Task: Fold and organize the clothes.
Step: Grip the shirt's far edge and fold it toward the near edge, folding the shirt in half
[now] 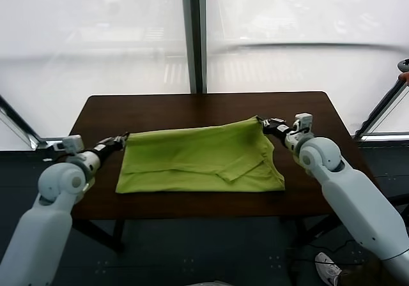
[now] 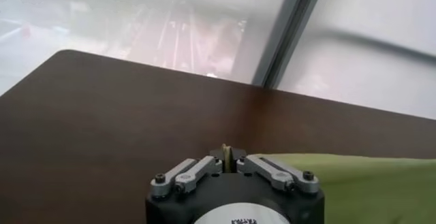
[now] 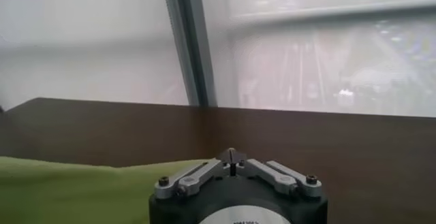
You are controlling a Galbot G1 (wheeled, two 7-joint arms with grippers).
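My left gripper is lowering its corner over the shirt's near half (image 1: 137, 179) and should carry on doing so until the fold lies flat, because the shirt's far edge (image 1: 192, 129) is stretched straight between both grippers.
The clothes, one lime-green T-shirt (image 1: 198, 161), lie partly folded across a dark brown table (image 1: 192, 110). Its far edge is stretched between my two grippers. My left gripper (image 1: 124, 136) is at the shirt's far left corner, shut with a sliver of green cloth pinched between the fingers (image 2: 228, 152). My right gripper (image 1: 262, 122) is at the far right corner, shut on the fabric, and that corner is lifted well off the table. The shirt (image 2: 368, 184) lies beside the left gripper in the left wrist view. In the right wrist view the shirt (image 3: 68, 191) spreads beside the shut right gripper (image 3: 232, 154).
Frosted window panes with a dark pillar (image 1: 195, 37) stand behind the table. Bare table shows beyond the shirt and at both ends. Slanted metal rails (image 1: 380, 110) flank the table. A shoe (image 1: 329, 267) is on the floor at the lower right.
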